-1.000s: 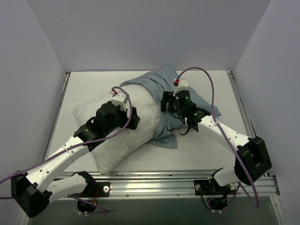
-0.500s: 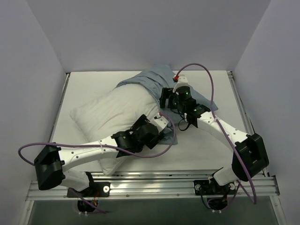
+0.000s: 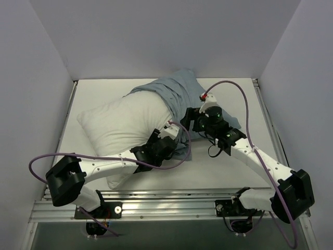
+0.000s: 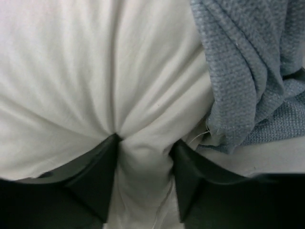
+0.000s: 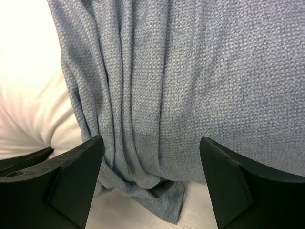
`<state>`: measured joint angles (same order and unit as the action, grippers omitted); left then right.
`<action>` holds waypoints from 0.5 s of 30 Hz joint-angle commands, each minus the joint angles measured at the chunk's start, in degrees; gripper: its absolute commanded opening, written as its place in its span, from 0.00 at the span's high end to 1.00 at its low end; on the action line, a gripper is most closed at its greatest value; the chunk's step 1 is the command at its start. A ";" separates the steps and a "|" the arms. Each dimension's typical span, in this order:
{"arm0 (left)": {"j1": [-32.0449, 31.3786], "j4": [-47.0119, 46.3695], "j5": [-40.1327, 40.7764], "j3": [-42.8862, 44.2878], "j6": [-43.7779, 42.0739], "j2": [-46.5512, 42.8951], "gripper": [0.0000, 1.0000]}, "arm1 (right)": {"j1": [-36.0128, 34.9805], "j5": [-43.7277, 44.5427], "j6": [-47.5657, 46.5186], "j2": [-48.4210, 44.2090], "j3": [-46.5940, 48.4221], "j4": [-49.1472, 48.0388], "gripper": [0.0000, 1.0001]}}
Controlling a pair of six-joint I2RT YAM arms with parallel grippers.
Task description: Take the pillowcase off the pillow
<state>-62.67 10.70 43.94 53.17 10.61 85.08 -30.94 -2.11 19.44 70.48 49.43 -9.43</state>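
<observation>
The pillowcase is still around the pillow's end (image 3: pixel 165 99) and only the robot's left gripper holds the pillow, so next the right gripper takes hold of the pillowcase's folds (image 3: pixel 180 106) and pulls away.
The white pillow (image 3: pixel 122 125) lies slanted across the table, its far right end still inside the blue-grey pillowcase (image 3: pixel 174 92), which is bunched there. My left gripper (image 3: pixel 174 136) is at the pillow's near right edge. In the left wrist view the left gripper (image 4: pixel 143 164) is shut on a pinched fold of the pillow (image 4: pixel 95 71), with the pillowcase (image 4: pixel 248 71) hanging at the right. My right gripper (image 3: pixel 190 121) faces the bunched cover. In the right wrist view the right gripper (image 5: pixel 150 164) stands open around the folds of the pillowcase (image 5: pixel 190 81), its fingers (image 5: pixel 71 176) apart from the cloth.
White walls close in the table (image 3: pixel 229 166) on the left, back and right. An aluminium rail (image 3: pixel 171 200) runs along the near edge by the arm bases. Purple cables (image 3: pixel 229 86) loop above both arms.
My left arm swung from on top of the pillow down to its near right edge, and its jaws closed on a fold of pillow. My right gripper shifted slightly right.
</observation>
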 commanded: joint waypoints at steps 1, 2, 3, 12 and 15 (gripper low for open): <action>1.85 1.69 -2.54 -0.78 3.80 2.63 0.50 | -0.70 -2.28 0.51 -3.85 -2.22 -0.76 0.23; 2.03 1.52 -2.89 -0.70 3.72 2.55 0.64 | -0.70 -3.33 0.60 -4.20 -2.75 -1.46 0.23; 2.20 1.43 -3.07 -0.61 3.63 2.46 0.72 | -0.88 -3.95 0.60 -4.47 -3.37 -1.90 0.23; 2.21 5.12 -4.13 1.85 4.50 -3.86 0.98 | -6.67 -5.46 3.05 -4.03 -8.29 -6.03 0.23; 2.21 6.96 -4.22 3.69 4.42 -6.50 0.98 | -8.35 -4.22 4.37 -2.55 -9.00 -7.97 0.23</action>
<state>-61.25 12.56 40.64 53.91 13.47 81.91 -38.04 -7.11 21.85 67.00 40.73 -12.86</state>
